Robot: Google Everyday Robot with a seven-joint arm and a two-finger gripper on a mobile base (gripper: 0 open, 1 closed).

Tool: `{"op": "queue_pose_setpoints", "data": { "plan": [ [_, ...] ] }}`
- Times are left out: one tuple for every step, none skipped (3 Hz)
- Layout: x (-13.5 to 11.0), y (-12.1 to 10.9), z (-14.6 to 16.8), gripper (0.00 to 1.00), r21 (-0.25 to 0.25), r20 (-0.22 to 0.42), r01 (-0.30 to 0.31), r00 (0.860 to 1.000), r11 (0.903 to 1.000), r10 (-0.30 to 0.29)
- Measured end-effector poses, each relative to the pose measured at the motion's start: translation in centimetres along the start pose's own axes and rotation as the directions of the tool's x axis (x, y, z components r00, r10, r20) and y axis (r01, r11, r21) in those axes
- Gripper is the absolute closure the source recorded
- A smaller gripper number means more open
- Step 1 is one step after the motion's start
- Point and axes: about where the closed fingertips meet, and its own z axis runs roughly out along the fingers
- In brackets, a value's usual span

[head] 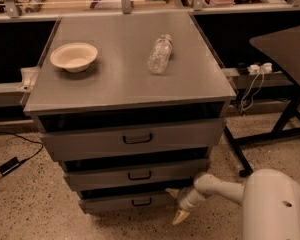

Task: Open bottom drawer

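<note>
The bottom drawer is only open a crack and my finger is at its corner. Next, my gripper opens, hooks over the front's top edge and pulls.
The bottom drawer is the lowest and narrowest grey front of the cabinet, with a small black loop handle at its centre. It sticks out slightly beneath the middle drawer. My gripper is at the drawer's right end, low near the floor, to the right of the handle. Its jaws are open. One tan fingertip is by the drawer's right corner and the other fingertip points down at the floor. It holds nothing.
The top drawer is the largest front. A bowl and a lying plastic bottle rest on the cabinet top. A dark table's legs stand at the right. A cable and black box lie on the floor at the left.
</note>
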Motion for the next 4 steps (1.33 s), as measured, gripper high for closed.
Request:
{"op": "queue_pose_setpoints", "data": {
  "plan": [
    [-0.3,-0.3,-0.1,0.2,0.001,-0.001,0.004,1.0,1.0,-0.004],
    [-0.7,-0.3,-0.8,0.01,0.001,-0.001,0.004,1.0,1.0,-0.004],
    [-0.9,-0.4,-1.1,0.0,0.002,-0.001,0.004,1.0,1.0,-0.004],
    [-0.4,-1.6,0.5,0.0,0.058,-0.006,0.001,1.0,0.9983,-0.001]
  ]
}}
